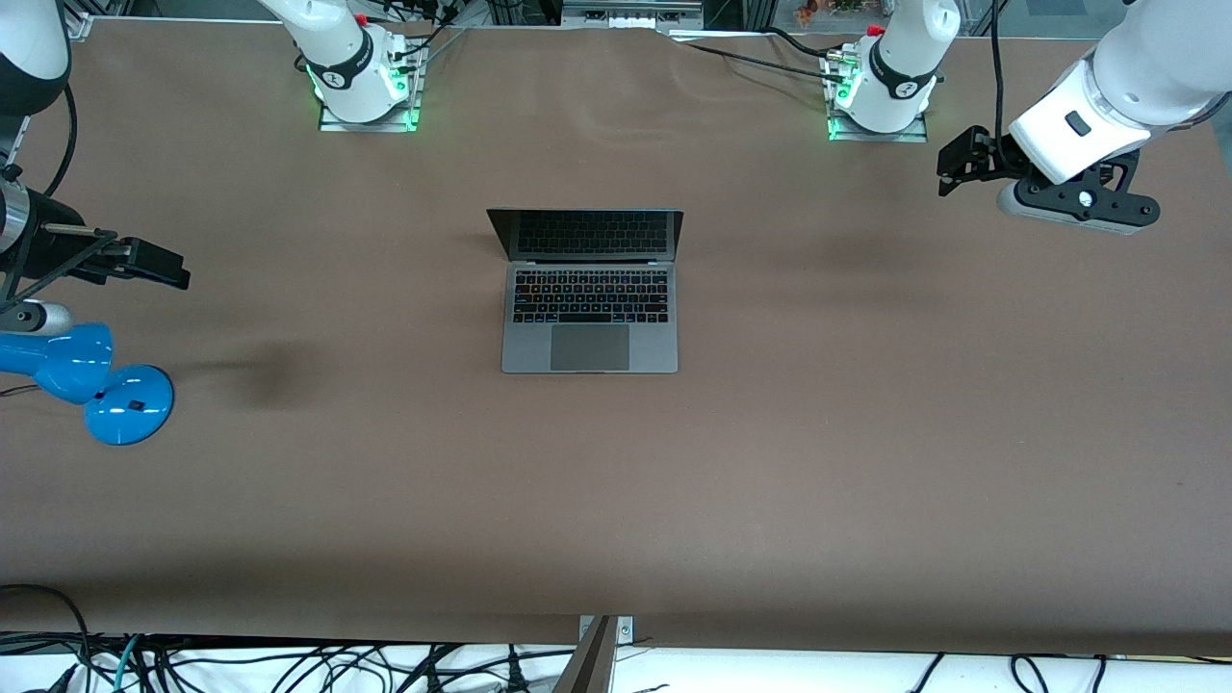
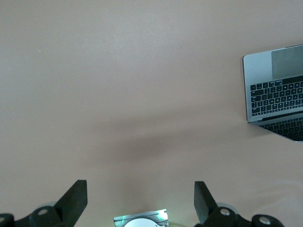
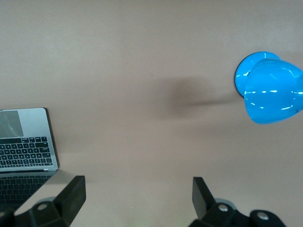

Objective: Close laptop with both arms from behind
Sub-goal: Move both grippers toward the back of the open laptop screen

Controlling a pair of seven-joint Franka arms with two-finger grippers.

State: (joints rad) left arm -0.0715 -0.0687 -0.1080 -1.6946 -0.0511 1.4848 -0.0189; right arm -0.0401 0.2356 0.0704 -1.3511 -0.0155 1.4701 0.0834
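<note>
A hinge [image 1: 590, 262] runs behind the keyboard. The dark screen [image 1: 590, 235] should swing down flat over a still base when I push it from behind.
The laptop [image 1: 589, 308] stands open in the middle of the table, its dark screen tilted up and facing the front camera, the keyboard and trackpad showing. My left gripper [image 1: 951, 171] hangs open in the air over the table near the left arm's end, well apart from the laptop. My right gripper [image 1: 173, 269] hangs open over the right arm's end, equally far off. In the left wrist view the left gripper [image 2: 141, 189] has nothing between its fingers, and the laptop [image 2: 277, 90] shows at the edge. The right gripper [image 3: 138, 187] is also empty, with the laptop [image 3: 23, 146] at the edge.
A blue lamp [image 1: 96, 380] stands near the right arm's end of the table, just under the right gripper, and shows in the right wrist view [image 3: 270, 87]. The two arm bases [image 1: 364, 82] [image 1: 881, 87] sit along the table edge farthest from the front camera. Brown tabletop [image 1: 866, 433] surrounds the laptop.
</note>
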